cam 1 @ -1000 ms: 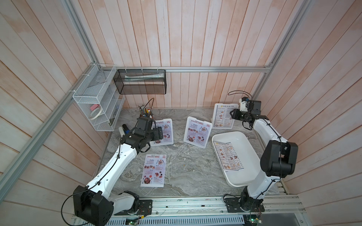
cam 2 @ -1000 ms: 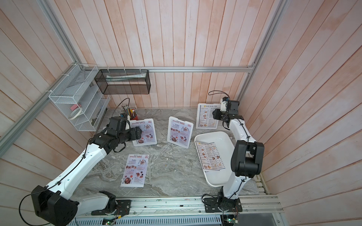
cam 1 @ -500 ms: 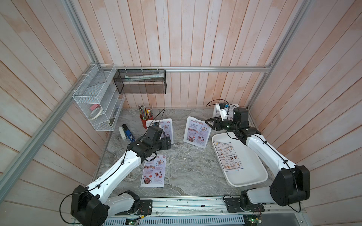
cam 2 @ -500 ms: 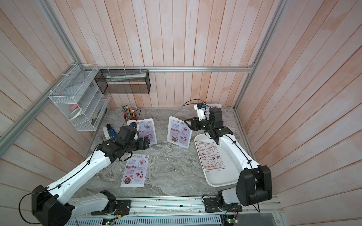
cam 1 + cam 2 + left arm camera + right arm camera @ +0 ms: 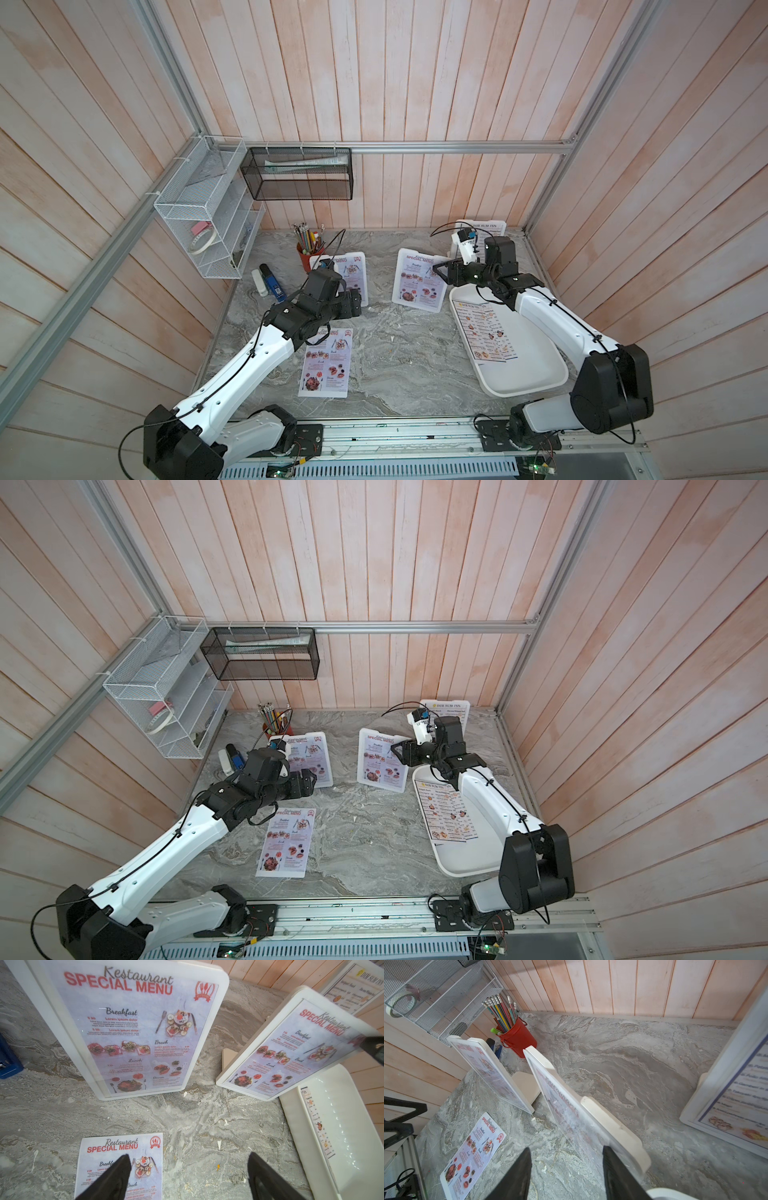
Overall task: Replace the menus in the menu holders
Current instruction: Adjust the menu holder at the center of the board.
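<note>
The middle holder (image 5: 416, 276) is at a slant across the fingers of my right gripper, so next my right gripper should turn the holder.
Three white menu holders stand on the marble table: the left one (image 5: 351, 272), the middle one (image 5: 417, 284), both showing "Special Menu", and a back one (image 5: 488, 228) showing "Dim Sum Inn". A loose Special Menu sheet (image 5: 326, 368) lies flat near the front. A Dim Sum Inn sheet (image 5: 484, 332) lies in the white tray (image 5: 528, 374). My left gripper (image 5: 357, 301) hovers open and empty over the table by the left holder's foot (image 5: 188, 1155). My right gripper (image 5: 439, 272) is open at the middle holder's upper right corner, its clear front edge (image 5: 571, 1118) running between the fingers (image 5: 566, 1153).
A red pencil cup (image 5: 307, 251) and a blue stapler (image 5: 272, 284) sit behind the left holder. A white wire rack (image 5: 203, 232) and a black mesh basket (image 5: 299, 174) hang on the walls. The tray fills the right front of the table.
My right arm swung from the back Dim Sum Inn holder over to the middle holder's corner, jaws widening. My left arm moved forward and right, off the left holder's face.
</note>
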Tool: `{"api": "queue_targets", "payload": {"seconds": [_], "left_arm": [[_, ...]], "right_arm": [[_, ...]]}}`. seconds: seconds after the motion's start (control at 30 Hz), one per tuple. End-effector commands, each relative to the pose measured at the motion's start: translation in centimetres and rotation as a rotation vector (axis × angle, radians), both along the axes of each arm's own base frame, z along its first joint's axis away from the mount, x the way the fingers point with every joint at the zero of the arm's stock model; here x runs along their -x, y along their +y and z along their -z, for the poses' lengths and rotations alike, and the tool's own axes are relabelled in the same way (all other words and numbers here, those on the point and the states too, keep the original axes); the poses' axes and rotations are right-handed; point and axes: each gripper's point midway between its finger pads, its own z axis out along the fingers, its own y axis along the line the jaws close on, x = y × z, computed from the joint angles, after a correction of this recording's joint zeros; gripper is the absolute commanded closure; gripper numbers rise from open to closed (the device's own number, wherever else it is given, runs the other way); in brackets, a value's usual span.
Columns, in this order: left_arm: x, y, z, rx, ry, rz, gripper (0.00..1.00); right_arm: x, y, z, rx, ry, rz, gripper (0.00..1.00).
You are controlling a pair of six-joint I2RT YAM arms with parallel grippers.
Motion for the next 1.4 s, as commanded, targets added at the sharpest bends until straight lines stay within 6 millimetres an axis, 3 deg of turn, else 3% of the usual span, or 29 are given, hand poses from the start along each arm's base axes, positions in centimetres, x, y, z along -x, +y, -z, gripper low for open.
{"api": "queue_targets", "payload": {"seconds": [0.0,0.13,0.27,0.4,0.67,1.17,1.27,1.37], "left_arm": [[-0.4,0.1,-0.4,-0.008,-0.013,-0.014,0.10],[-0.5,0.0,-0.5,-0.010,-0.013,-0.012,0.10],[-0.5,0.3,-0.7,-0.024,-0.018,-0.019,0.10],[-0.7,0.4,-1.3,-0.031,-0.030,-0.021,0.10],[-0.8,0.7,-1.7,-0.048,-0.041,-0.028,0.10],[-0.7,1.3,-1.4,-0.064,-0.053,-0.039,0.10],[-0.6,1.3,-1.3,-0.064,-0.053,-0.040,0.10],[-0.4,1.5,-1.2,-0.065,-0.054,-0.042,0.10]], "right_arm": [[0.3,-1.6,-1.5,0.010,-0.051,0.040,0.44],[0.0,-3.7,-2.3,-0.029,-0.064,0.084,0.42],[-0.7,-4.6,-0.7,-0.034,-0.032,0.075,0.42],[-0.8,-3.5,0.7,-0.058,-0.009,-0.006,0.42],[0.2,-0.7,1.0,-0.099,0.000,-0.106,0.42],[8.3,6.5,-0.3,-0.154,0.046,-0.264,0.46],[9.0,6.9,-0.9,-0.170,0.061,-0.278,0.46],[7.9,6.1,-1.3,-0.114,0.061,-0.202,0.47]]}}
